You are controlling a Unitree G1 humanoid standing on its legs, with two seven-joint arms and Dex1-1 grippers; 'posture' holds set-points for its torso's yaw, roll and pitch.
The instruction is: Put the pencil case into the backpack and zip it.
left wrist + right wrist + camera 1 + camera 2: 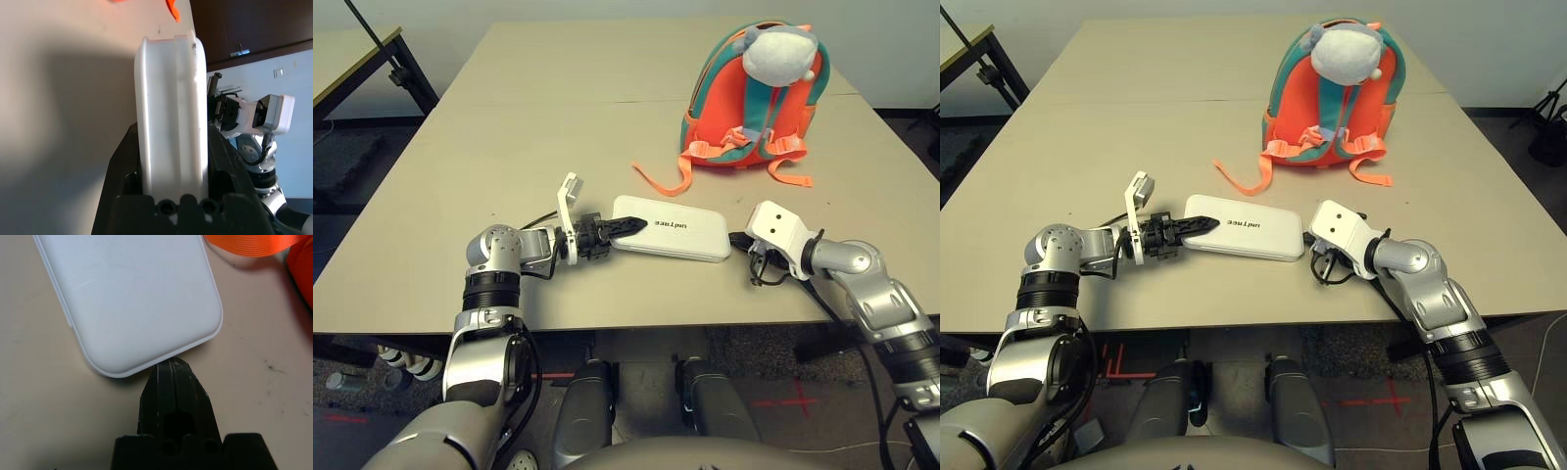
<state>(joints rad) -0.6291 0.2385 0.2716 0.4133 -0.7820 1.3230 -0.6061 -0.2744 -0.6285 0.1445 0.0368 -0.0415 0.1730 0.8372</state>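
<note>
My right gripper needs to grab a teal strap (755, 114) and pull the backpack (729, 103) closer first, because it stands far back from the pencil case in my left gripper.
The white pencil case (671, 228) lies flat near the table's front edge, its small dark lettering facing up. My left gripper (628, 227) has come in from the left, and its black fingers (122, 161) are shut on the case's left end (171, 112), one on each flat side. My right gripper (171, 364) is shut, with its tip touching the rounded right end of the case (132, 293). The orange and teal backpack (754, 108) stands upright behind the case at the back right. A grey-white plush toy (781, 54) sits on top of it.
Orange straps (661, 181) trail from the backpack onto the beige table (509, 147), reaching towards the case. A second table (352, 59) stands at the far left. The floor drops away past the table's front edge.
</note>
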